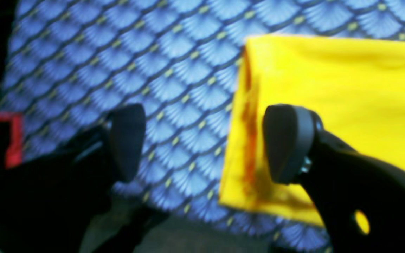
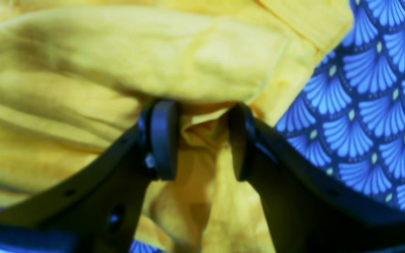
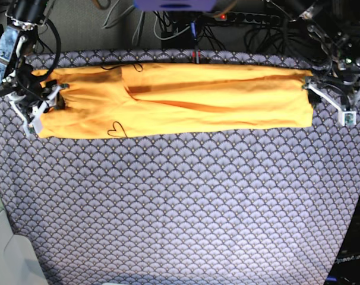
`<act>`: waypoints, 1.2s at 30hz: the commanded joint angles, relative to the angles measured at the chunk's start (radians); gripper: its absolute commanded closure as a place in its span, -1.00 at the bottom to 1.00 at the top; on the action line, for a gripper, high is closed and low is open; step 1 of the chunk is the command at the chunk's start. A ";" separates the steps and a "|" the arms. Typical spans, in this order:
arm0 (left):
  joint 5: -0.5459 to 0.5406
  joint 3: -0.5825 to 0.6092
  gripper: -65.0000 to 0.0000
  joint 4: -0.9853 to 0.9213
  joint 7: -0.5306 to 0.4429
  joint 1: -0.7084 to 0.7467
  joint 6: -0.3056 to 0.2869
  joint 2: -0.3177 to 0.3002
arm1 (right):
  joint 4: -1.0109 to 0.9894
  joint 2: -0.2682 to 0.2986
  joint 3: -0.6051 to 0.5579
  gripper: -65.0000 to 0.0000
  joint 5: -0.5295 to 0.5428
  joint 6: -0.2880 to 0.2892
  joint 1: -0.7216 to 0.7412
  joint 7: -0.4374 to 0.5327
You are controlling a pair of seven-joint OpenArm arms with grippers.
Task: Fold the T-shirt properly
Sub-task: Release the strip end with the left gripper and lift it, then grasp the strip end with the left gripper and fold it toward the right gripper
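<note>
Next, I move my left gripper in over the T-shirt [image 3: 294,98], because it hovers too far out past the T-shirt's end [image 3: 311,109]. Then it should grip that end and fold it toward the T-shirt's middle.
The yellow-orange T-shirt [image 3: 186,101] lies as a long folded strip across the far side of the table, with a small black heart mark [image 3: 116,129] near its front edge. My right gripper [image 2: 202,140] is at the strip's left end [image 3: 49,98]. Its fingers hold a bunched fold of the shirt [image 2: 118,63], and cloth drapes over the tips. My left gripper [image 1: 206,142] is at the strip's right end [image 3: 313,90] and stands wide open. One finger [image 1: 287,144] hovers over the shirt's edge [image 1: 346,80], the other over bare cloth, and nothing is held.
A blue-grey scallop-patterned cloth [image 3: 180,208] covers the whole table. Cables and a power strip [image 3: 251,18] run behind the far edge. A red piece [image 1: 12,140] shows at the left of the left wrist view.
</note>
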 commanded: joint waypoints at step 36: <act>-0.090 0.035 -0.51 -0.171 -0.012 -0.043 0.002 0.001 | 0.003 0.000 -0.022 0.22 0.007 0.000 0.004 -0.019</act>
